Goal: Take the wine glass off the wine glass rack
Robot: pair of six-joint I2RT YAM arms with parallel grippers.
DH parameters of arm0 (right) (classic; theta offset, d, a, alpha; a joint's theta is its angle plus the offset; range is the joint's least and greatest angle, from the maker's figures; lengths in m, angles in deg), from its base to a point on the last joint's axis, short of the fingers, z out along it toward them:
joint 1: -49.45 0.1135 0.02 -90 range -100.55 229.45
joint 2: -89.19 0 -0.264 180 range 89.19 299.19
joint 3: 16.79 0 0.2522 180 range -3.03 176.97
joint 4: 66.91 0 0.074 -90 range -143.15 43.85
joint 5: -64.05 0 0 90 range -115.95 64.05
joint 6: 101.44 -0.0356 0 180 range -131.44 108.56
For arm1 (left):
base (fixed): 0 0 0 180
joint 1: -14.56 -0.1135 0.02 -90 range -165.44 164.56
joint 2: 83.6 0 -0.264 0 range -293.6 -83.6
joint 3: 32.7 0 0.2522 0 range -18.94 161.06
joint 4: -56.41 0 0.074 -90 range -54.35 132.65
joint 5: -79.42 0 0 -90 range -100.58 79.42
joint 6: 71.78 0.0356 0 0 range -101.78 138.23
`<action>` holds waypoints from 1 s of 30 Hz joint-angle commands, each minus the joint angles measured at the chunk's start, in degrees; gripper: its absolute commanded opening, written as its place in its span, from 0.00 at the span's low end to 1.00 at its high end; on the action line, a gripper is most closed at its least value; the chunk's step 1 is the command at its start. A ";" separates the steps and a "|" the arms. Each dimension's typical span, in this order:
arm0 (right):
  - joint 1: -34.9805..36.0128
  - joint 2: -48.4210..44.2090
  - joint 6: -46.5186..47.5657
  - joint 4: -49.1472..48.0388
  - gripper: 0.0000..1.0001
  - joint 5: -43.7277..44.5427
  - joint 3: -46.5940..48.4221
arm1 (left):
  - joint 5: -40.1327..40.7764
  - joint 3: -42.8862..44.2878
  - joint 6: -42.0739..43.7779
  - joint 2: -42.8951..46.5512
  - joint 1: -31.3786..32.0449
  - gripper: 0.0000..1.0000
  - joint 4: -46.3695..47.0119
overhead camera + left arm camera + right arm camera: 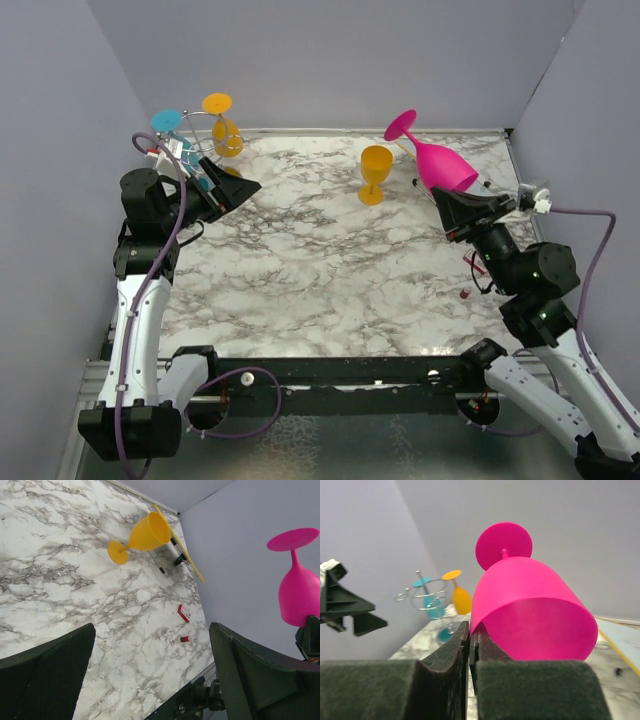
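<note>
My right gripper is holding the pink wine glass foot up (402, 124). I should swing it outward and to the left, turn its foot down and set it upright beside the orange glass (379, 226).
The wine glass rack (200, 128) stands at the far left corner, a thin wire stand with hoop arms. A teal glass (168, 123) and an orange glass (226, 135) hang on it upside down. My right gripper (446, 200) is shut on the rim of a pink wine glass (442, 163) and holds it tilted in the air, foot up, at the far right. The right wrist view shows the jaws (470, 632) pinching the pink rim (530, 605), with the rack (422, 596) far behind. My left gripper (238, 192) is open and empty beside the rack; its wrist view (152, 627) shows only table between the fingers.
A second orange glass (376, 172) stands upright on the marble table (300, 260) near the back middle. Small red bits (465, 293) lie at the right. A yellow strip (180, 547) edges a pale board at the back right, behind the pink glass. Grey walls close three sides.
</note>
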 commanded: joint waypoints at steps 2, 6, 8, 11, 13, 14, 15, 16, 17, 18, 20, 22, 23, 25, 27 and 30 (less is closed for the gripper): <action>0.30 -5.99 9.56 11.71 0.01 11.32 1.95 | 2.07 0.99 3.74 -0.34 -0.13 0.99 -1.35; 0.31 -6.64 11.26 20.52 0.01 9.87 5.08 | 3.29 -0.07 5.82 0.26 -0.11 0.99 -2.19; 0.28 -5.35 11.25 26.83 0.01 9.36 8.10 | 3.93 -0.68 6.96 0.17 -0.14 0.99 -2.64; 0.31 -1.98 11.84 35.38 0.01 7.50 12.84 | 4.56 -1.26 8.34 -0.31 -0.11 0.99 -3.02; 0.31 1.22 12.11 40.71 0.01 6.36 16.03 | 4.68 -1.55 8.74 -0.51 -0.07 0.99 -3.04; 0.31 2.83 12.16 42.72 0.01 5.59 17.35 | 4.68 -1.64 8.87 -0.63 -0.08 0.99 -2.99; 0.31 4.63 12.48 44.67 0.01 4.66 18.59 | 4.76 -1.70 8.97 -0.62 0.00 0.99 -2.99; 0.31 6.56 12.81 46.57 0.01 3.45 20.52 | 4.77 -1.83 9.12 -0.73 0.07 0.99 -3.00; 0.31 9.32 13.34 48.53 0.01 2.21 21.76 | 4.73 -1.97 9.21 -0.69 0.09 0.99 -3.05; 0.29 11.40 13.63 50.52 0.01 1.21 22.79 | 4.76 -2.06 9.39 -0.58 0.16 0.99 -3.04; 0.31 15.10 14.52 53.17 0.01 -1.10 24.63 | 4.84 -2.30 9.61 -0.32 0.28 0.99 -3.14; 0.31 18.20 15.52 55.08 0.01 -4.18 26.25 | 4.93 -2.41 9.92 -0.04 0.33 0.99 -3.42; 0.31 19.41 15.84 55.72 0.01 -6.01 26.98 | 4.94 -2.44 10.15 0.08 0.38 0.99 -3.56; 0.31 21.04 15.97 56.35 0.01 -9.59 27.93 | 5.15 -2.52 10.49 0.24 0.45 0.99 -3.77; 0.27 22.71 16.61 57.05 0.01 -13.74 28.91 | 5.36 -2.63 10.79 0.21 0.47 0.99 -4.02; 0.30 25.89 18.01 59.13 0.01 -20.81 29.90 | 5.56 -2.78 10.80 0.00 0.53 0.99 -4.05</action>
